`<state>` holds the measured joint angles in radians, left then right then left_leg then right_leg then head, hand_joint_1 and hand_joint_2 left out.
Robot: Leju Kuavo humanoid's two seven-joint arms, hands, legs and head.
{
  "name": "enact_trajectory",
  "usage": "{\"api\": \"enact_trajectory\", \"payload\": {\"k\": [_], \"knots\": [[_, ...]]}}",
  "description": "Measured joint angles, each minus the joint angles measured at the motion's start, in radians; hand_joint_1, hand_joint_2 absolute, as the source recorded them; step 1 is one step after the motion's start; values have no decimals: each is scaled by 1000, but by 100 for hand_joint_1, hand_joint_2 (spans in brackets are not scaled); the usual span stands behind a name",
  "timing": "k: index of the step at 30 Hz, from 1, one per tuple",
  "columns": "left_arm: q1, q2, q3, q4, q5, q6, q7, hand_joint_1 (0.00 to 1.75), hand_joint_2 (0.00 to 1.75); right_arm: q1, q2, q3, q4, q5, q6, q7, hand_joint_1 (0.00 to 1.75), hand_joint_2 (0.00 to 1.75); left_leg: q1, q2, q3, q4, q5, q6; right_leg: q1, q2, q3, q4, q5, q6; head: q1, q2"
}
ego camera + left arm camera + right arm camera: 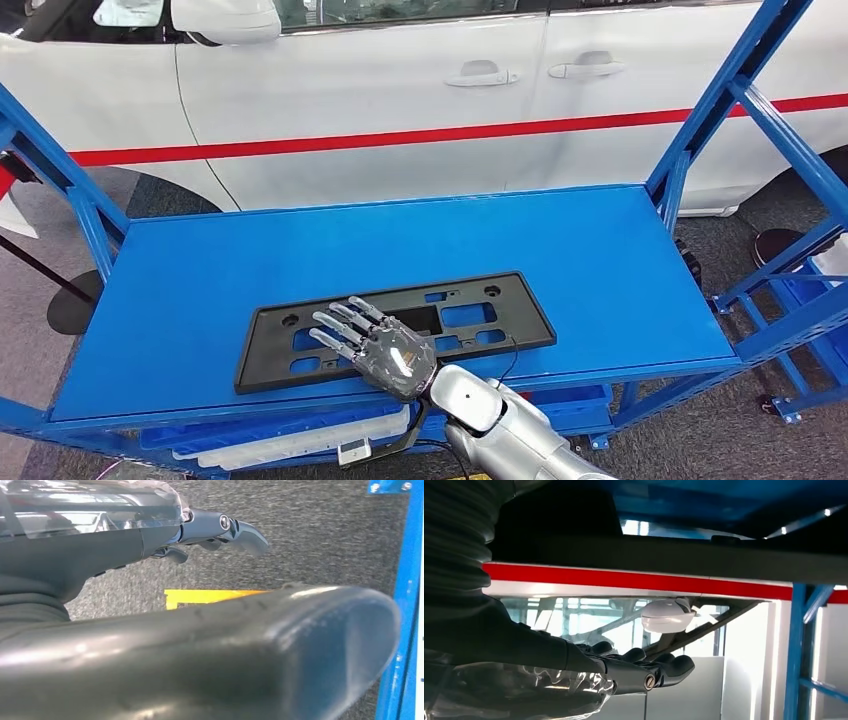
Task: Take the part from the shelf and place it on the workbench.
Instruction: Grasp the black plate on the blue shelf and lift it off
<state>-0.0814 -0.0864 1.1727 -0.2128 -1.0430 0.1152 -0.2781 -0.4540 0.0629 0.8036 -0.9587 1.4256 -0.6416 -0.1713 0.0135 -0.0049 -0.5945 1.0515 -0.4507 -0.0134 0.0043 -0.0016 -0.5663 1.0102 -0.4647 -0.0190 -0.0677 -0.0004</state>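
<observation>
The other cut-outs show blue, but the part's middle opening [424, 320] stays black. I expect the part to show a closed box built onto its own underside when I lift it.
The part is a flat black plastic plate frame [520, 318] with several cut-outs, lying flat on the blue shelf top [300, 250] near its front edge. My right hand [375, 345] is spread over the frame's middle, palm down, fingers apart and pointing to the far left, with nothing held. In the right wrist view the hand [634, 667] is stretched out flat, with a gap between its fingers and the dark frame [674, 555]. My left hand [220, 527] hangs over the floor with its fingers loosely extended and nothing in them.
A white car [400, 90] with a red barrier belt in front of it stands right behind the shelf. Blue uprights [700, 120] rise at both ends of the shelf. A lower level [300, 440] holds blue and white bins. Beside my left hand are a blue post [410, 580] and yellow floor tape [200, 596].
</observation>
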Motion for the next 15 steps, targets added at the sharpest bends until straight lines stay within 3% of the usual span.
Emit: {"api": "enact_trajectory", "payload": {"k": [3, 5, 7, 9, 11, 12, 15], "knots": [[0, 0, 2, 0, 4, 1, -1, 0, 0, -26, 0, 5, 33, 69, -1, 42, 7, 175, -3, -2, 9, -29, 3, 16, 3, 1, -7, 4, 0, 11, 0, 0], [1, 0, 4, 0, 8, 3, -3, 0, 0, -47, 0, 12, 55, 109, 1, 78, 90, 175, -2, -1, 11, -35, 7, 27, 0, 2, -12, 19, -13, 20, 0, 0], [-1, 0, 7, 0, 12, 5, -7, 0, 0, -67, 0, 23, 82, 132, 4, 116, 170, 175, 0, -1, 12, -40, 12, 38, -3, 2, -48, 101, -63, 31, 0, 0], [0, 0, 12, 0, 15, 7, -12, 0, 0, -79, -1, 36, 110, 139, 4, 144, 175, 175, -1, -1, 10, -40, 13, 41, -6, 2, -111, 231, -120, 37, 0, 0], [1, 0, 19, 0, 15, 7, -14, 0, 0, -87, -1, 51, 133, 141, 7, 172, 175, 175, -1, -1, 11, -40, 13, 41, -8, 2, -142, 292, -126, 38, 0, 0], [2, 0, 22, 0, 16, 8, -16, 0, 0, -94, -1, 59, 145, 142, 13, 191, 175, 175, -1, -1, 12, -40, 13, 41, -9, 2, -130, 266, -101, 37, 0, 0], [2, -3, 25, 0, 16, 8, -22, 0, 0, -115, -1, 74, 173, 144, 44, 258, 175, 175, -2, -3, 15, -40, 13, 39, -6, 2, -30, 61, -6, 23, 0, 0]]}}
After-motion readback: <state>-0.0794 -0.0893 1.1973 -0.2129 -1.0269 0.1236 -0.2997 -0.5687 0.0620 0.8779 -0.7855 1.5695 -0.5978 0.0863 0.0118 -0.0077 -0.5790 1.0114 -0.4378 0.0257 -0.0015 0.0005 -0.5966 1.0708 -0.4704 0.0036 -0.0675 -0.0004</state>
